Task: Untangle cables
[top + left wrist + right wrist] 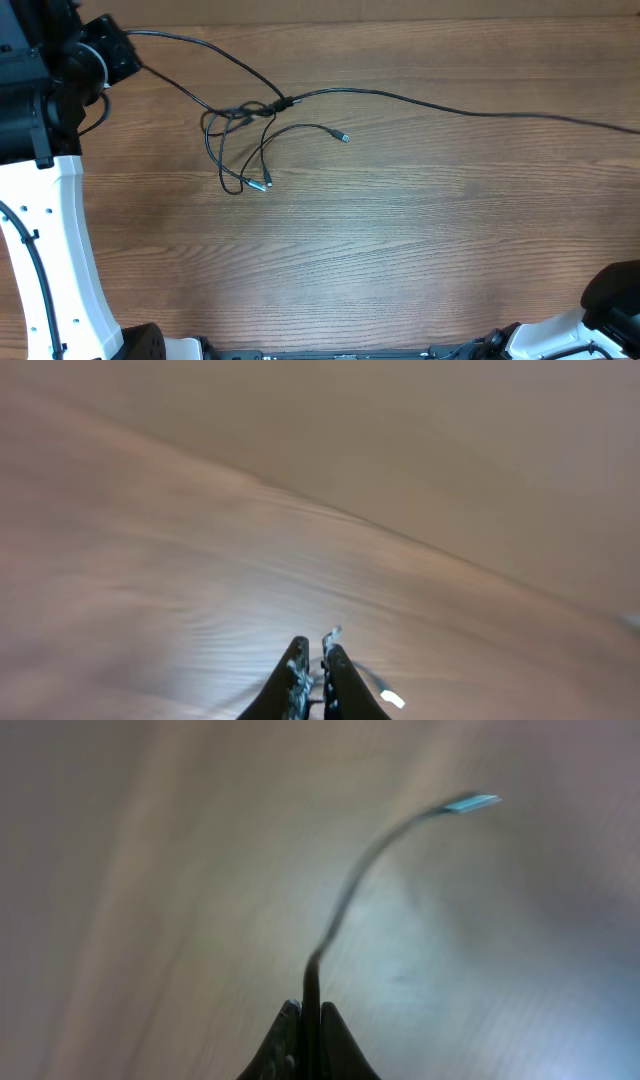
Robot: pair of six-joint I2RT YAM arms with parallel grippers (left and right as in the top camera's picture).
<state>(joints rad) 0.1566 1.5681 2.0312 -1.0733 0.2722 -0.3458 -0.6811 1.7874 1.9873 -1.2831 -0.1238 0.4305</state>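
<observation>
The tangle sits knotted (pixel 268 108) next to the long piece of cable, and both grippers are pulled far apart. My left gripper should move back in, open and reach into the tangle's loops (pixel 221 160).
The cables (pixel 245 125) lie in a loose black tangle at the upper left of the wooden table, knotted near one spot (pixel 280 103), with silver-tipped plug ends (pixel 343 137) (pixel 266 184) lying free. One strand leads up left to my left gripper (pixel 125 50); in the left wrist view that gripper (pixel 313 648) is shut on a thin cable, and a small plug end (pixel 332 632) sticks out past the fingertips. A long strand (pixel 480 112) runs off the right edge. In the right wrist view my right gripper (pixel 310 1008) is shut on a cable (pixel 345 900) that ends in a silver plug (pixel 470 803).
My left arm's white link (pixel 60 250) runs down the left edge of the table. Part of the right arm (pixel 615 290) shows at the bottom right corner. Bare wooden tabletop (pixel 400 240) fills the middle and front.
</observation>
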